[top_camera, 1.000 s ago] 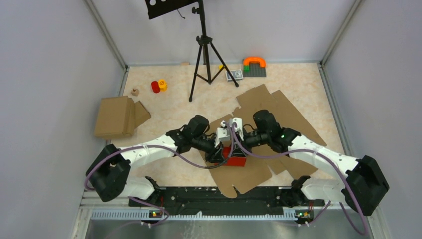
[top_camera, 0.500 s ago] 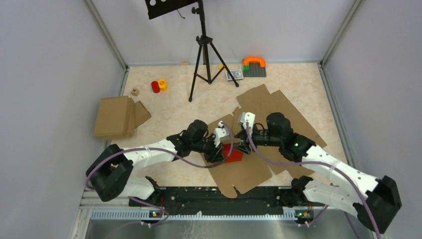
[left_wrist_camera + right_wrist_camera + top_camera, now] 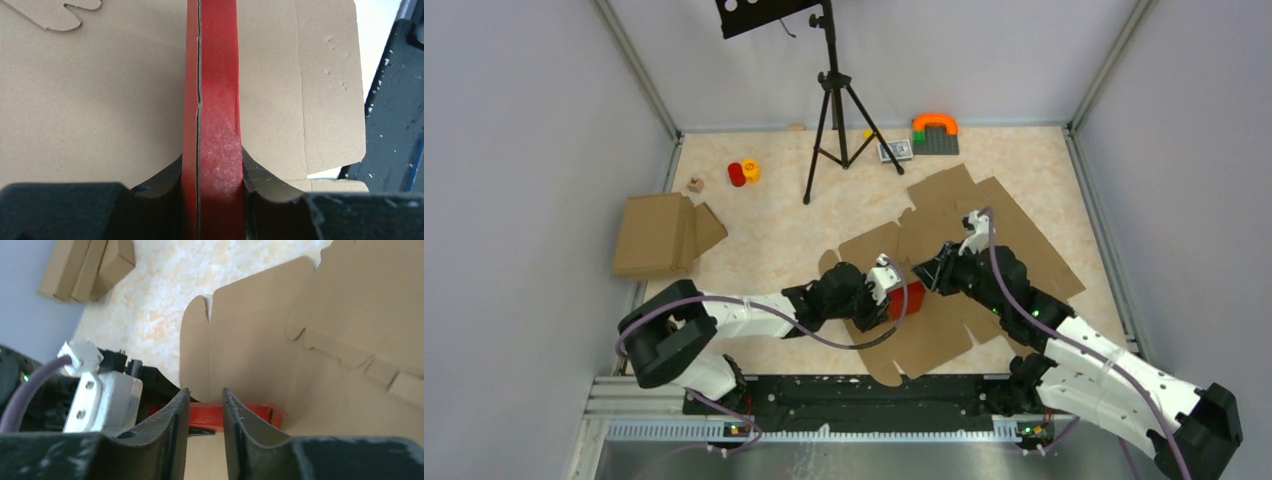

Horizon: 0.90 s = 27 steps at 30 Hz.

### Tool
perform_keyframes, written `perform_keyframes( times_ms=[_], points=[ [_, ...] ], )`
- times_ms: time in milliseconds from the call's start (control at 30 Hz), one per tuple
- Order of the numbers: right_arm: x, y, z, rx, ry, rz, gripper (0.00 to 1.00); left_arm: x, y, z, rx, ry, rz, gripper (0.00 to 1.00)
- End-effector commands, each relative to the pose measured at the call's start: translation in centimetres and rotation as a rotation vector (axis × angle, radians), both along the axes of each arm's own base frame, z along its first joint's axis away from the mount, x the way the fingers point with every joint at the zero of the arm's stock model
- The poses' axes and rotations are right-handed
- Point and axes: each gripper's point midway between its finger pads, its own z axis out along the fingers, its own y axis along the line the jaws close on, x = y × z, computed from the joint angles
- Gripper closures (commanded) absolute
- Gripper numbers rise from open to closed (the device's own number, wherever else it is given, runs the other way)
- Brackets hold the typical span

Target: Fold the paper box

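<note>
Next, my right gripper presses the box's edge point(image 3: 219, 75) while my left gripper pinches farther along, because the seam on the red paper box point(image 3: 199, 85) gapes open past my left gripper's fingers.
The red paper box point(image 3: 906, 298) is pinched flat and edge-up in my left gripper point(image 3: 886, 293), just above the brown cardboard sheet point(image 3: 924, 340). In the left wrist view the red paper box point(image 3: 212, 90) runs straight out between both black fingers, and my left gripper point(image 3: 212, 167) is shut on it. My right gripper point(image 3: 931, 271) hovers just right of and beyond the box, apart from it. In the right wrist view my right gripper point(image 3: 205, 396) has a narrow empty gap, and the red paper box point(image 3: 250, 415) lies a little past its tips, beside the left gripper's white camera block point(image 3: 102, 397).
Large flat brown cardboard cut-outs point(image 3: 999, 225) lie under both grippers. A folded brown cardboard box point(image 3: 659, 235) sits at the left. A black tripod point(image 3: 834, 110) stands at the back, with small red and yellow things point(image 3: 744, 172) and a brick toy point(image 3: 935, 132) nearby.
My right gripper let go of the red box and drew back to the right. My left arm stretched rightward with the box still clamped. The cardboard sheet shifted slightly.
</note>
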Motion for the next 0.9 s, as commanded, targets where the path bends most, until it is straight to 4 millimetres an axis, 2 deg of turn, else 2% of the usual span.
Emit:
perform_keyframes(
  times_ms=[0, 100, 267, 433, 533, 700, 867],
  points=[
    [1.0, 0.6, -0.2, 0.207, 0.151, -0.148, 0.75, 1.3, -0.7, -0.1, -0.038, -0.061, 0.078, 0.89],
    [0.8, 2.2, -0.6, 0.221, 0.184, -0.090, 0.80, 1.3, -1.0, -0.7, -0.009, -0.061, 0.079, 0.89],
    [0.0, 3.5, -3.3, 0.180, 0.264, -0.029, 0.84, 1.1, -1.2, -1.4, 0.003, -0.052, 0.067, 0.88],
    [-1.2, 2.6, -6.0, 0.137, 0.306, -0.034, 0.86, 1.0, -1.1, -2.0, 0.027, -0.038, 0.064, 0.85],
    [-1.7, 1.9, -6.7, 0.133, 0.309, -0.046, 0.88, 0.8, -1.2, -2.5, 0.039, -0.023, 0.054, 0.83],
    [-2.2, 1.4, -7.6, 0.114, 0.313, -0.045, 0.88, 0.6, -1.4, -2.9, 0.053, 0.002, 0.044, 0.75],
    [-2.3, 1.3, -8.5, 0.088, 0.322, -0.040, 0.88, 0.4, -1.4, -3.0, 0.064, 0.019, 0.040, 0.58]
  ],
)
